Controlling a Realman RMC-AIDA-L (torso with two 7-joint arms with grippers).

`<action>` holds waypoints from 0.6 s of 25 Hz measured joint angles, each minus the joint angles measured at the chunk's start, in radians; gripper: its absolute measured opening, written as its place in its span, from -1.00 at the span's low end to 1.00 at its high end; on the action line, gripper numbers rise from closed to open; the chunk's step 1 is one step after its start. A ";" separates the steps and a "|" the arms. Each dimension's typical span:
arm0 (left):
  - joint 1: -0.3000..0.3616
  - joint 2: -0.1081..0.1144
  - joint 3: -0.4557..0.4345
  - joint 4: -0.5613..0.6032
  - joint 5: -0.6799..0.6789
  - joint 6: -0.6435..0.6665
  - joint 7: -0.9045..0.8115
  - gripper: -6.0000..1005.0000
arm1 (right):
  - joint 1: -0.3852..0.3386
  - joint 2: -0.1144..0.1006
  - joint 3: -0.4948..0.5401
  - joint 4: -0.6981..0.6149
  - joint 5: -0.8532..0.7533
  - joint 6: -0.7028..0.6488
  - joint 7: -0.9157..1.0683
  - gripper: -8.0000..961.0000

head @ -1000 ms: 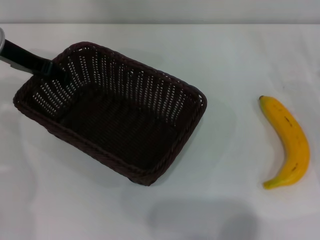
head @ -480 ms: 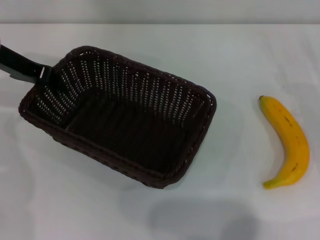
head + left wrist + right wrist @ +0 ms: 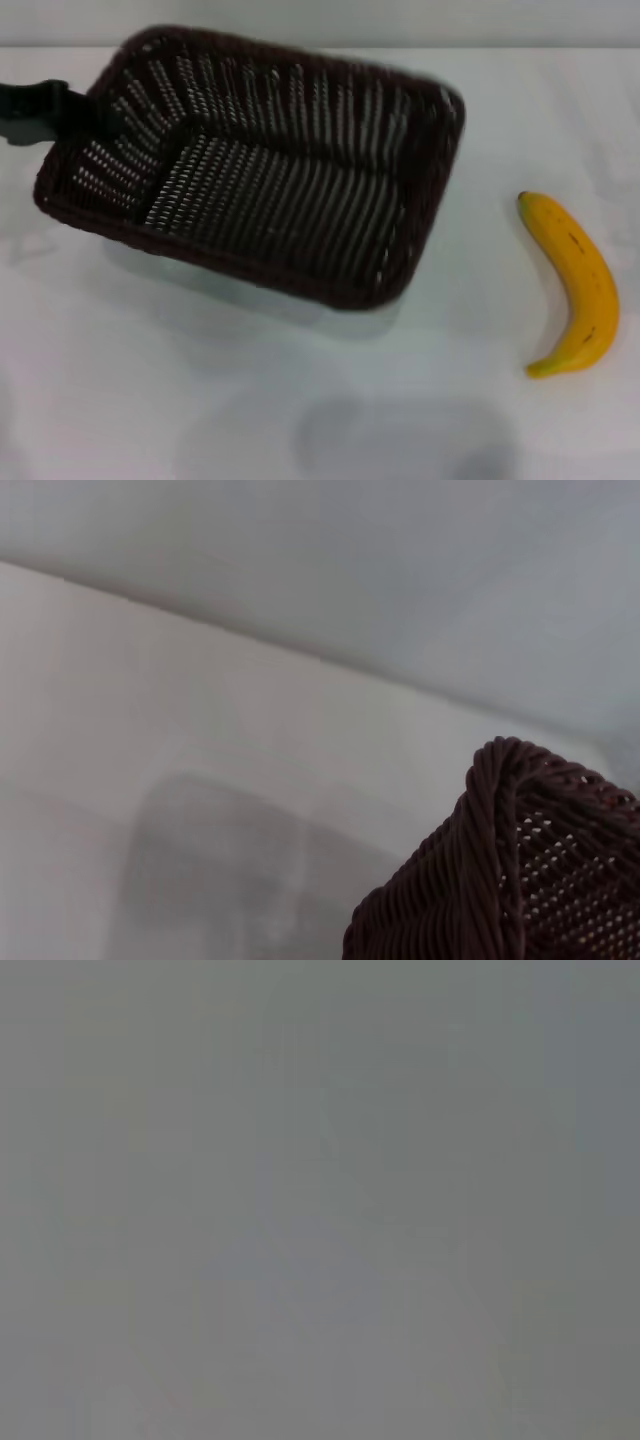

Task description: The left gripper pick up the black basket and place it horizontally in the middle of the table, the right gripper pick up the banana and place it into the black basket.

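Observation:
The black basket (image 3: pixel 265 180) is hanging crooked from my left gripper. I should first turn it square to the table's back edge, then lower it flat in the middle (image 3: pixel 352 170).
The black basket (image 3: pixel 270 170) is lifted off the white table (image 3: pixel 200 400) and tilted, its shadow below it, left of the table's middle. My left gripper (image 3: pixel 85 115) is shut on the basket's left rim at the far left edge of the head view. A corner of the basket shows in the left wrist view (image 3: pixel 520 870). The yellow banana (image 3: pixel 575 285) lies on the table at the right, apart from the basket. My right gripper is out of view; the right wrist view shows only grey.
The table's back edge (image 3: pixel 550 47) runs along the top of the head view. A faint shadow (image 3: pixel 400 435) lies on the table near the front.
The left gripper has raised the basket off the table and swung it up and to the right, tilting it more. The banana has not moved.

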 joint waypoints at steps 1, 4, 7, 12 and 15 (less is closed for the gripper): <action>0.022 0.005 0.000 -0.002 -0.039 0.005 -0.012 -0.66 | -0.002 0.000 0.008 0.000 0.000 -0.003 0.000 0.78; 0.081 0.014 0.000 -0.005 -0.142 0.044 -0.059 -0.65 | -0.002 -0.001 0.015 -0.001 -0.002 -0.007 0.000 0.78; 0.114 0.014 0.000 -0.007 -0.200 0.095 -0.077 -0.63 | -0.001 -0.001 0.015 -0.002 -0.005 -0.008 -0.001 0.78; 0.116 0.006 0.001 -0.077 -0.238 0.207 -0.097 -0.61 | -0.002 -0.001 0.009 -0.003 -0.008 -0.003 -0.005 0.78; 0.077 0.008 0.008 -0.147 -0.215 0.268 -0.096 -0.60 | -0.008 -0.002 0.010 -0.004 -0.008 0.000 -0.008 0.78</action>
